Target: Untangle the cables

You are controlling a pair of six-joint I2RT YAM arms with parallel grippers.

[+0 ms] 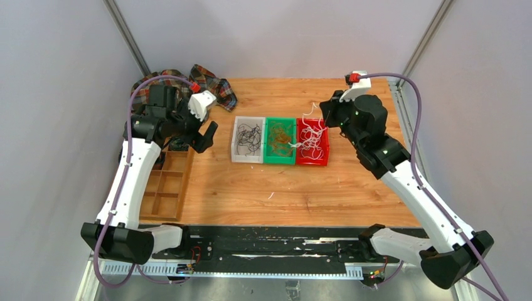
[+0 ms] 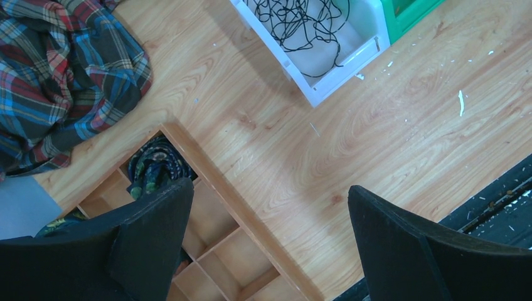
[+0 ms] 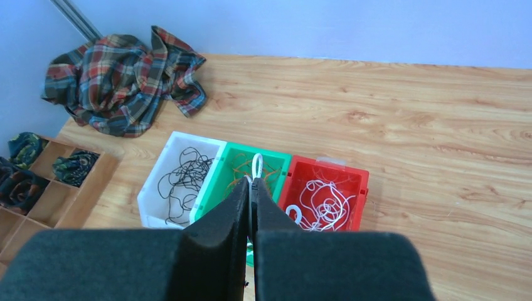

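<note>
The white wire (image 1: 304, 115) in my right gripper is hanging clear of orange-brown wires, so I go on moving it down until it is lying in the red bin (image 1: 312, 143).
Three bins stand side by side at mid-table. The white bin (image 1: 236, 135) holds black wires (image 1: 249, 139), the green bin (image 1: 280, 158) orange-brown wires (image 1: 280, 137), the red bin (image 1: 326, 147) white wires (image 1: 312, 143). My right gripper (image 1: 324, 111) hovers above the red and green bins. In the right wrist view it (image 3: 251, 182) is shut on a white wire (image 3: 257, 164), whose loop sticks out past the tips. My left gripper (image 1: 202, 135) is open and empty. In the left wrist view it (image 2: 270, 194) is over the wooden organizer's edge (image 2: 213, 182), left of the white bin (image 2: 332, 81).
A plaid cloth (image 1: 201, 81) lies at the back left. The wooden organizer (image 1: 166, 185) at the left edge holds dark coiled rolls (image 2: 154, 166). A small white scrap (image 1: 271, 195) lies on the table in front of the bins. A black rail (image 1: 276, 241) runs along the near edge.
</note>
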